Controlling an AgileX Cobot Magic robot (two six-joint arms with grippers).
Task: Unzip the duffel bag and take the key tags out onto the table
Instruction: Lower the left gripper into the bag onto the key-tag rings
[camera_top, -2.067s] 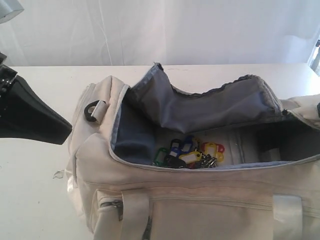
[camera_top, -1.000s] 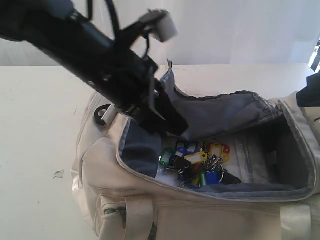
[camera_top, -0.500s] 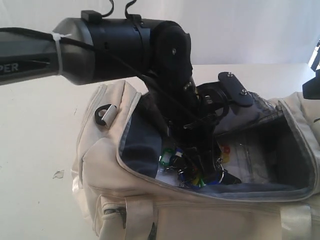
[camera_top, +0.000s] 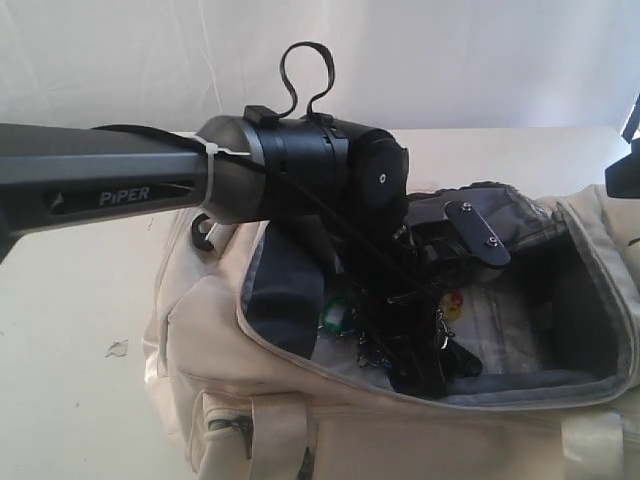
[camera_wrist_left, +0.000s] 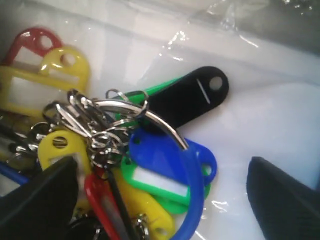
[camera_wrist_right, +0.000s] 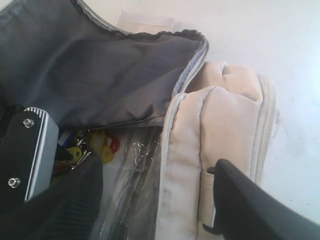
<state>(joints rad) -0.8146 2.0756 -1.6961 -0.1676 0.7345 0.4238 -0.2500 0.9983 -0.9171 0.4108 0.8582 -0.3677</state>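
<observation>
The small metal clips (camera_wrist_left: 90, 115) go around the big blue ring. The key tags (camera_wrist_left: 167, 159) will come up together and hang down when I lift the ring.
The cream duffel bag (camera_top: 300, 420) lies unzipped on the white table (camera_top: 70, 250), its grey flap folded back. The key tags (camera_top: 333, 315) lie on the bag's floor. My left gripper (camera_top: 415, 360) reaches down into the opening. In the left wrist view it (camera_wrist_left: 165, 200) is open, its black fingers (camera_wrist_left: 40, 200) on either side of the bunch of blue, green, yellow, red and black key tags (camera_wrist_left: 150, 165), not closed on them. My right gripper (camera_wrist_right: 157, 210) is open above the bag's right end.
My left arm (camera_top: 120, 185) crosses above the bag's left end. Clear crinkled plastic film (camera_wrist_right: 135, 170) covers the bag's floor. A small scrap (camera_top: 117, 348) lies on the table left of the bag. A white curtain (camera_top: 450, 60) hangs behind the table.
My left arm swung in from the left and dropped into the bag. Its jaws went from shut to open over the key tags. The bag's right end now stands wider open.
</observation>
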